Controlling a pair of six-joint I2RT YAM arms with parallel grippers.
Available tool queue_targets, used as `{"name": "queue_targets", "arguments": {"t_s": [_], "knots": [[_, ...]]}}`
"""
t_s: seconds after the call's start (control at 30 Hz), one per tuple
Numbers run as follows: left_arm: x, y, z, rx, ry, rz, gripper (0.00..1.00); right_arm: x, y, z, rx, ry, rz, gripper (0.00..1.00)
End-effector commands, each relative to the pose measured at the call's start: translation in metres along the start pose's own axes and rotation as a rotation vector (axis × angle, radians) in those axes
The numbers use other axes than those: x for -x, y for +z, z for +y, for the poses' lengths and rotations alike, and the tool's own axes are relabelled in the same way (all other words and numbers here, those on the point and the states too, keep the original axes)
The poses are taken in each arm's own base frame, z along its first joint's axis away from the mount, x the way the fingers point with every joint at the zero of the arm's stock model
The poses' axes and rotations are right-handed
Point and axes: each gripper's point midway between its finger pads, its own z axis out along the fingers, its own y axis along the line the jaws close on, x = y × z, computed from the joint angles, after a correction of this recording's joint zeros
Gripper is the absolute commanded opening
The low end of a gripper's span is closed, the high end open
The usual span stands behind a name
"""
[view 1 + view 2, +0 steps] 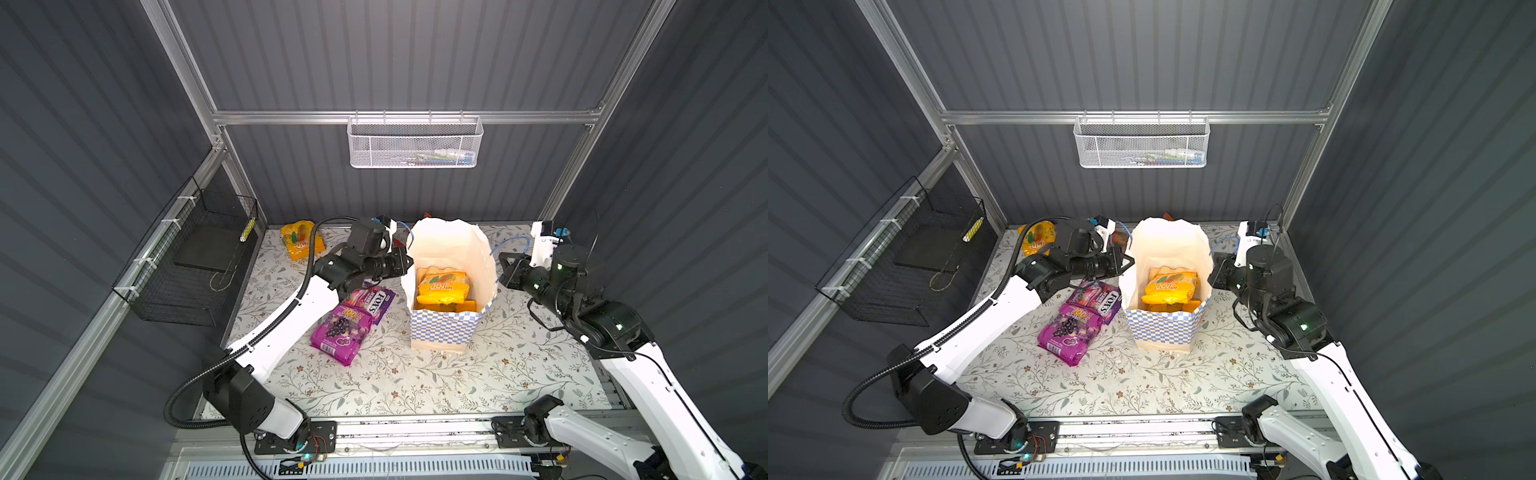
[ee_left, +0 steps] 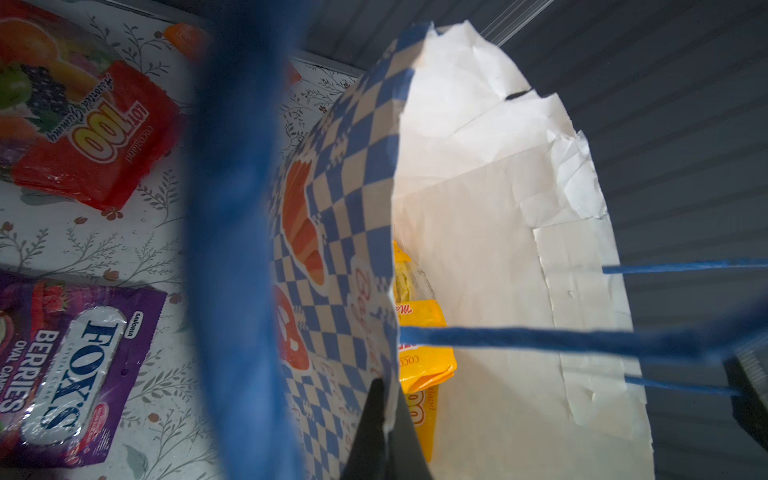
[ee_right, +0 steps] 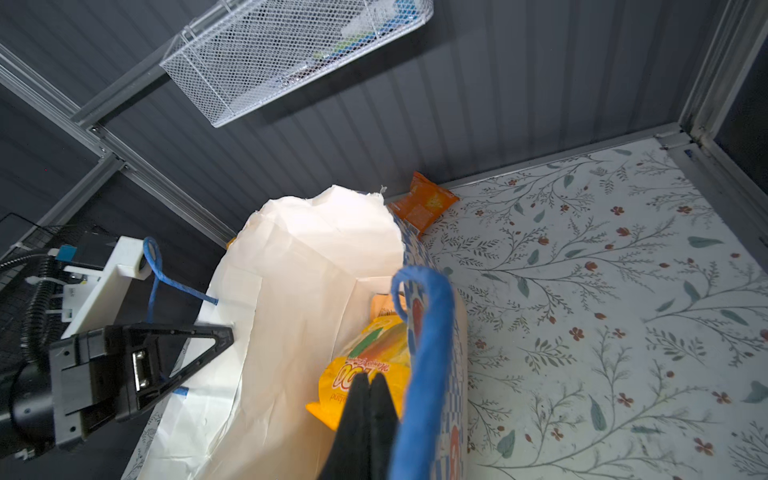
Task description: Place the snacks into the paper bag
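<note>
Both of the robot's grippers are on the paper bag's rim (image 1: 412, 277), so next the left gripper lets go of its side and picks up the purple grape packet (image 1: 342, 333) while the right gripper keeps the bag steady.
The paper bag (image 1: 444, 328) (image 1: 1163, 328) stands open mid-table with yellow snacks (image 1: 442, 286) (image 3: 374, 353) inside. My left gripper (image 1: 409, 262) (image 2: 388, 390) is shut on the bag's left rim (image 2: 392, 291). My right gripper (image 1: 500, 269) (image 3: 370, 377) is shut on the bag's right rim, beside a blue cord handle (image 3: 428, 353). Left of the bag lie a purple grape packet (image 1: 340, 332), a FOX'S packet (image 1: 374, 301) (image 2: 70, 365) and a red packet (image 2: 91, 137). A yellow-orange packet (image 1: 301, 239) lies at the back left. A small orange packet (image 3: 422, 203) lies behind the bag.
A white mesh basket (image 1: 411, 143) hangs on the back wall. A black wire basket (image 1: 195, 266) is fixed to the left wall. The bag's other blue cord (image 3: 156, 270) loops over my left wrist's white mount. The floral cloth (image 1: 457, 382) covers the table.
</note>
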Motion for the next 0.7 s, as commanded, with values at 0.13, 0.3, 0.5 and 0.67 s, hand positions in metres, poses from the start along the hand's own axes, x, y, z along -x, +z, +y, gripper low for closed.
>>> {"name": "queue_targets", "arguments": {"t_s": [0.13, 0.3, 0.5, 0.67], "knots": [[0.016, 0.018, -0.016, -0.052, 0.024, -0.033, 0.00, -0.003, 0.007, -0.021, -0.050, 0.027, -0.066, 0.00], [0.025, 0.000, -0.022, -0.048, 0.062, -0.079, 0.69, 0.000, -0.007, -0.029, -0.059, 0.033, -0.116, 0.00], [0.031, -0.034, -0.037, -0.089, 0.102, -0.154, 1.00, 0.002, -0.016, -0.036, -0.078, 0.032, -0.149, 0.00], [0.032, -0.056, -0.048, -0.126, 0.131, -0.178, 1.00, -0.002, -0.010, -0.036, -0.081, 0.029, -0.130, 0.00]]}}
